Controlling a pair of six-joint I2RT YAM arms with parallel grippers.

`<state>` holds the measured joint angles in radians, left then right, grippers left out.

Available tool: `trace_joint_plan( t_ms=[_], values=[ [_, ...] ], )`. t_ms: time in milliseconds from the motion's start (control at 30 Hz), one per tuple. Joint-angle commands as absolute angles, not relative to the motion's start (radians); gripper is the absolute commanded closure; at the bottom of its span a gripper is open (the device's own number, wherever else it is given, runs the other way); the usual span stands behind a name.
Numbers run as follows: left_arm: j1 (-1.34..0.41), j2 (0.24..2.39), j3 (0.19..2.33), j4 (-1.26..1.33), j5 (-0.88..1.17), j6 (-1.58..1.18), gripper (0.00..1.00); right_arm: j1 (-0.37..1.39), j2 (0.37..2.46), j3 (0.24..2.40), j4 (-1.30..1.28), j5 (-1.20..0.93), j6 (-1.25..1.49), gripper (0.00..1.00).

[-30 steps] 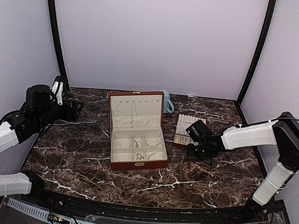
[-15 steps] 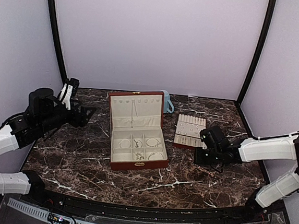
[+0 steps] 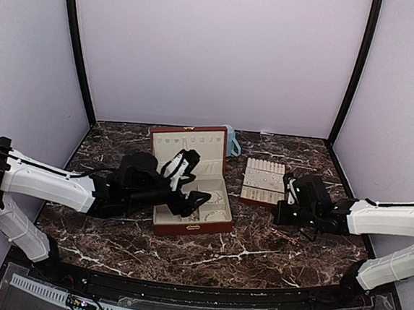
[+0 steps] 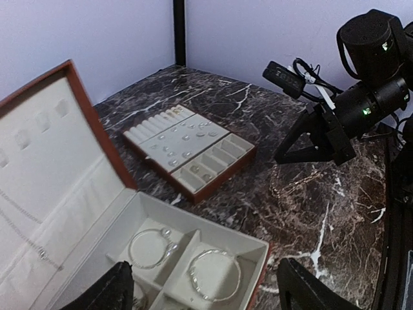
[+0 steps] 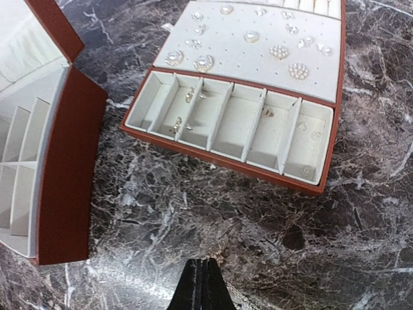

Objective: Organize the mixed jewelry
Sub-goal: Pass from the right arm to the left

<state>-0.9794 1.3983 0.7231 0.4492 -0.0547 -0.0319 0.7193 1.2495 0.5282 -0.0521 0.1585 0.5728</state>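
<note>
The thin chain's strand (image 4: 275, 188) is free below my right gripper's fingers, so my left gripper should now move, open, toward that strand and close there.
The mixed jewelry shows as pale studs (image 5: 251, 37) on the flat cream slotted tray (image 5: 226, 163), small pieces in its slots, and silvery bracelets (image 4: 213, 274) in the reddish-brown box (image 3: 186, 228). My right gripper (image 5: 203, 279) is low over the marble just in front of the tray (image 3: 246, 191). It is shut, with a thin chain (image 5: 217, 256) bunched at its tips. My left gripper (image 4: 206, 297) hovers open above the box's front compartments, nothing between its fingers. In the top view it (image 3: 196, 201) is over the box's right side, and the right gripper (image 3: 278, 210) sits beside the tray.
The box's lid (image 4: 51, 161) stands upright with a fine necklace (image 3: 185, 153) hung inside. A blue mug (image 3: 233, 141) is behind the box. Dark marble lies around both containers. The enclosure's walls and black posts bound the table.
My left arm has swung from the table's far left edge in over the open box. The right arm has raised its gripper a little, and its jaws have stayed shut.
</note>
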Motion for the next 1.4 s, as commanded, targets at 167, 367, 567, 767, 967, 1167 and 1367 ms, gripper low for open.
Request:
trace_joint_plan(
  t_ms=[167, 367, 567, 767, 967, 1167, 1367],
  values=[
    [-1.074, 1.804, 0.988, 0.854, 0.046, -0.010, 0.21, 0.718, 1.139, 0.484, 0.037, 0.105, 0.547, 1.00],
    [-1.078, 2.014, 1.134, 0.908, 0.048, -0.041, 0.21, 0.718, 1.066, 0.453, 0.043, 0.073, 0.548, 1.00],
    [-1.081, 2.106, 1.224, 0.913, 0.072, -0.061, 0.22, 0.718, 0.986, 0.424, 0.044, 0.034, 0.560, 1.00],
    [-1.088, 2.163, 1.277, 0.901, 0.096, -0.059, 0.23, 0.718, 0.968, 0.411, 0.046, 0.033, 0.571, 1.00],
    [-1.094, 2.217, 1.326, 0.870, 0.101, -0.071, 0.24, 0.718, 0.964, 0.420, 0.048, 0.029, 0.570, 1.00],
    [-1.096, 2.241, 1.342, 0.861, 0.091, -0.085, 0.33, 0.718, 0.957, 0.422, 0.045, 0.030, 0.571, 1.00],
    [-1.098, 2.266, 1.365, 0.849, 0.107, -0.093, 0.39, 0.718, 0.956, 0.420, 0.044, 0.031, 0.572, 1.00]
  ],
)
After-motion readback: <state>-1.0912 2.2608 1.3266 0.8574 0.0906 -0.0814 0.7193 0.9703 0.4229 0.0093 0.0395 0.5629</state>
